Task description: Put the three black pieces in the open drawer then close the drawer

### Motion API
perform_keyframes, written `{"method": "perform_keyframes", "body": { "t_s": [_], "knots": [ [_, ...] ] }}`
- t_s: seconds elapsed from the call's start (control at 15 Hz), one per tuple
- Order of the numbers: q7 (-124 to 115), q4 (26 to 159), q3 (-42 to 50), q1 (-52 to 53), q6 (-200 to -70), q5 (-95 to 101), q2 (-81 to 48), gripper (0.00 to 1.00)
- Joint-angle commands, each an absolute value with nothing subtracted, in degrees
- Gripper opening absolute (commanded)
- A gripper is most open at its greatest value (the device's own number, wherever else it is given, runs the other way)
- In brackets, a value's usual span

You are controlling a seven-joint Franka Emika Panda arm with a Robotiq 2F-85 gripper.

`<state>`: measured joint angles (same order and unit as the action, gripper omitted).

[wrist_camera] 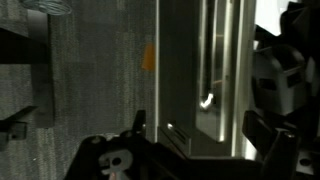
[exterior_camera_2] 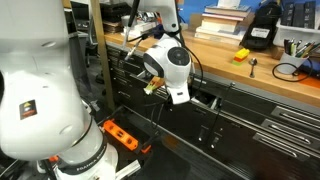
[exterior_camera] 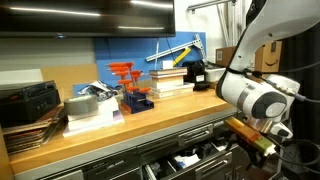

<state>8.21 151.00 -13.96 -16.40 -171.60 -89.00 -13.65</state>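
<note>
My gripper is over the open drawer's front edge (wrist_camera: 240,70). Next, I move back until I am clear of the drawer's edge, then push the drawer's outer side (wrist_camera: 207,62) to shut it.
The wide grey drawer (exterior_camera: 190,152) stands pulled out below the wooden counter, with black-and-white shapes inside, and its opening (exterior_camera_2: 207,99) also shows from the side. A chunky black piece (exterior_camera: 195,74) sits on the counter near the books, seen also as a black piece (exterior_camera_2: 262,32). I cannot make out the other black pieces. My gripper (exterior_camera: 258,143) hangs low in front of the drawer fronts, below counter height, next to the open drawer. In the dark wrist view the gripper (wrist_camera: 200,130) is open, its fingers (wrist_camera: 140,126) wide apart with nothing between them.
A blue block with orange-red uprights (exterior_camera: 133,86) stands mid-counter, and stacked books (exterior_camera: 172,75) lie behind it. A small orange-yellow object (exterior_camera_2: 241,55) and cables (exterior_camera_2: 290,68) lie on the counter. A large white robot body (exterior_camera_2: 45,95) fills the foreground. An orange spirit level (exterior_camera_2: 120,133) lies on the floor.
</note>
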Motion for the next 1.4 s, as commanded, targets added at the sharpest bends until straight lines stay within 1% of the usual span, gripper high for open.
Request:
{"method": "perform_keyframes", "body": {
  "t_s": [0.0,0.13,0.27,0.6,0.73,0.8,1.0,1.33],
  "knots": [
    [-7.1,154.8,-13.0,-12.0,-176.3,-79.6,-16.3,1.0],
    [-16.1,156.7,-10.9,-9.3,-175.6,-71.6,-17.6,1.0],
    [-24.8,157.7,-6.9,-5.8,-173.8,-62.6,-18.7,1.0],
    [-44.8,155.6,8.8,6.9,-164.3,-37.6,-19.2,1.0],
    [-49.3,153.0,12.7,9.8,-159.6,-30.4,-18.4,1.0],
    [-50.6,151.1,13.5,10.5,-157.7,-28.0,-18.7,1.0],
    [-53.4,146.2,10.7,6.9,-152.8,-21.2,-19.0,1.0],
    [-49.7,138.6,7.0,3.0,-144.7,-20.4,-22.0,1.0]
  ]
}}
